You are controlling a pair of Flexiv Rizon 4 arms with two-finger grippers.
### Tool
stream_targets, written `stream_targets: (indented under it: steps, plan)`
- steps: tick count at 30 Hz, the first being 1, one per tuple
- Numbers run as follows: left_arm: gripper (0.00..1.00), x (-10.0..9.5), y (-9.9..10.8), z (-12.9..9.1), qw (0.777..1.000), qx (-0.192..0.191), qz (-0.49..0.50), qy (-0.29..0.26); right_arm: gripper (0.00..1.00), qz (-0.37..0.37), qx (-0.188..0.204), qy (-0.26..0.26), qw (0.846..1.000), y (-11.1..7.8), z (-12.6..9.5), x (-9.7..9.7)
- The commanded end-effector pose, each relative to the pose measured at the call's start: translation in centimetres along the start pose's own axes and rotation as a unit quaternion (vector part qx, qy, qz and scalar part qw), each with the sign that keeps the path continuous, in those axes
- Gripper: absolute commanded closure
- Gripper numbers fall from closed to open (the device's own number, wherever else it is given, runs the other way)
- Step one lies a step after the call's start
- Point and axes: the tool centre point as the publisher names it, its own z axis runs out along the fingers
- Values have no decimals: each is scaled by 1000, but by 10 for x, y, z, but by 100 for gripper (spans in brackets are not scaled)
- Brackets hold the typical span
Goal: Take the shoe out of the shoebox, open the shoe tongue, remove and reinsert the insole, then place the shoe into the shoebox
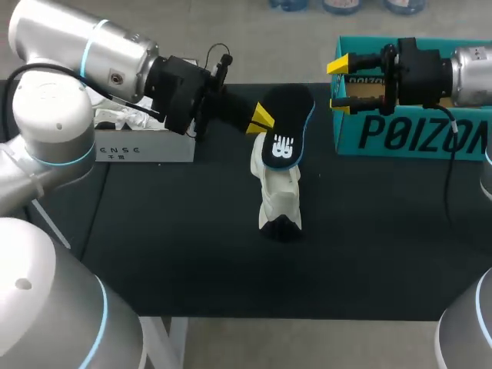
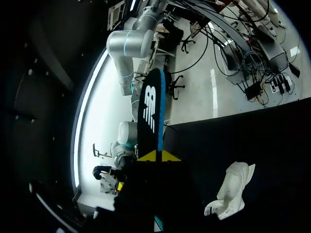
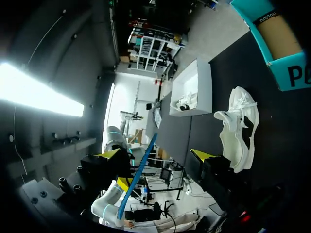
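Note:
My gripper will carry the black insole [image 1: 287, 115] by one long side, and the insole will stay almost flat, because the blue edge [image 3: 139, 173] runs straight out from the yellow fingers.
A white shoe [image 1: 280, 194] [image 2: 231, 190] lies on the black table near the middle, also seen beside my left gripper and in the right wrist view [image 3: 239, 127]. My left gripper [image 1: 262, 120] is shut on one long side of a black insole [image 1: 287, 127] with a blue edge and white logo, held in the air above the shoe. The insole [image 2: 151, 109] sticks out ahead of the yellow tips [image 2: 158, 156]. My right gripper [image 1: 340, 84] hangs open at the teal shoebox's [image 1: 407, 134] left corner. It faces the insole's edge [image 3: 139, 175], touching nothing [image 3: 155, 155].
A white open box [image 1: 146, 144] with white items stands at the back left, behind my left arm. The teal shoebox [image 3: 282, 53] shows a brown inside. The table's front half holds nothing but the shoe.

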Motion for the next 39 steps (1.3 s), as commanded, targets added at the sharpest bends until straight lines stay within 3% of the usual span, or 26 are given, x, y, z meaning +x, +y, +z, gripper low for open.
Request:
stream_targets:
  steps: [1, 4, 6, 12, 16, 22, 34, 39]
  plan:
    - [100, 2, 31, 8, 999, 27, 18, 35, 13, -3, 5, 10, 1000, -3, 11, -1]
    - [100, 7, 44, 11, 998, 24, 29, 41, 20, -5, 14, 16, 1000, -7, 14, 2]
    - [100, 8, 51, 13, 998, 21, 41, 42, 30, -7, 19, 16, 1000, -9, 15, 3]
    - [100, 10, 75, 20, 996, -2, 69, 57, 43, -8, 33, 11, 999, -13, 21, 3]
    - [100, 6, 82, 29, 997, -25, 59, 51, 45, -7, 37, 10, 999, -13, 25, 2]
    - [100, -3, 85, 41, 996, -34, 73, 49, 51, -3, 35, 10, 999, -10, 31, -2]
    - [100, 5, 71, 42, 994, -37, 76, 64, 57, 12, 19, 3, 1000, -3, 27, -11]
    - [100, 8, 72, 41, 993, -47, 84, 66, 65, 36, 31, 3, 999, -4, 27, -14]
